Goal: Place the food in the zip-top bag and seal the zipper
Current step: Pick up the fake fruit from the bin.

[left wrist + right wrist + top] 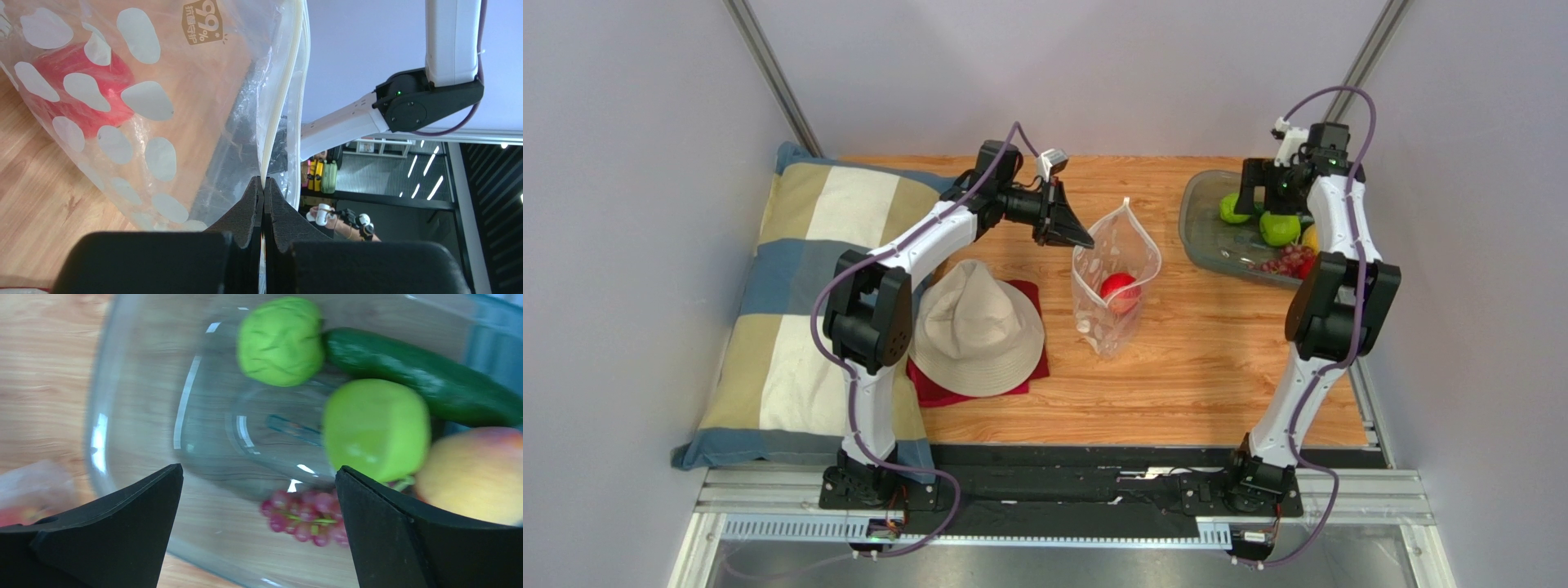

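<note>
I should expect to find the rest of the tray's blue-edged strip (294,429) when I lift the larger green ball, because the strip runs under the larger green ball (375,430).
The clear polka-dot zip-top bag (1116,279) stands open mid-table with a red ball (1119,290) inside; the ball also shows through the plastic in the left wrist view (80,86). My left gripper (1084,241) is shut on the bag's mouth edge, pinching the white zipper strip (279,110) and holding it up. My right gripper (258,484) is open and empty above the grey tray (1210,221). In the tray lie two green balls (281,340) (375,429), a dark green long piece (423,370), purple grapes (304,517) and an orange-yellow ball (476,474).
A beige hat (977,328) lies on a red cloth (946,386) left of the bag. A checked pillow (811,294) fills the table's left side. Grey walls stand close on both sides.
</note>
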`<state>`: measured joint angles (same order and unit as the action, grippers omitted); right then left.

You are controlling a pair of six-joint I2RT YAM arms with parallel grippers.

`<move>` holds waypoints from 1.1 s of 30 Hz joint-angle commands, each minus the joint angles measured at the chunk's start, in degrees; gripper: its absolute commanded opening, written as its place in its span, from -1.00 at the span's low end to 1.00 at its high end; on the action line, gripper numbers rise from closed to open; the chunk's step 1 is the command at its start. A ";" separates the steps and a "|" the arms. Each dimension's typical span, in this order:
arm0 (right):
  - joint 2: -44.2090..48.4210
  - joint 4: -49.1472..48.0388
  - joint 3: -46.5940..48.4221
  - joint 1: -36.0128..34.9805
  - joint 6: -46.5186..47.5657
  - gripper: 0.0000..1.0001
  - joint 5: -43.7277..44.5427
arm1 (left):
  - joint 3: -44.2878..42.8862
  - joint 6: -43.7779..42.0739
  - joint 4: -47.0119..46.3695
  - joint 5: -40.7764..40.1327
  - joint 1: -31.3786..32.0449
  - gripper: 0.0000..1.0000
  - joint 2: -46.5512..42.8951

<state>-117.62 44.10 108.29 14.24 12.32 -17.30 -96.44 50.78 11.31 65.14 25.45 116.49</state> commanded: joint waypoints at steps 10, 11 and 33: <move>-6.21 -0.76 7.81 4.22 12.02 1.00 6.66 | -2.61 -5.08 4.07 -0.98 -0.23 -1.00 1.11; -7.08 -0.85 8.25 4.22 12.29 1.00 7.10 | -2.70 -5.17 4.16 -1.33 -0.14 -1.00 1.11; -6.67 -0.25 9.48 4.22 13.52 -0.16 5.18 | -3.40 -8.33 7.41 -3.27 -0.23 -1.00 0.76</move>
<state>-130.61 43.70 116.20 18.55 25.39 -10.98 -97.06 43.99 19.00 61.39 25.41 117.34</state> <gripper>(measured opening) 0.682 0.008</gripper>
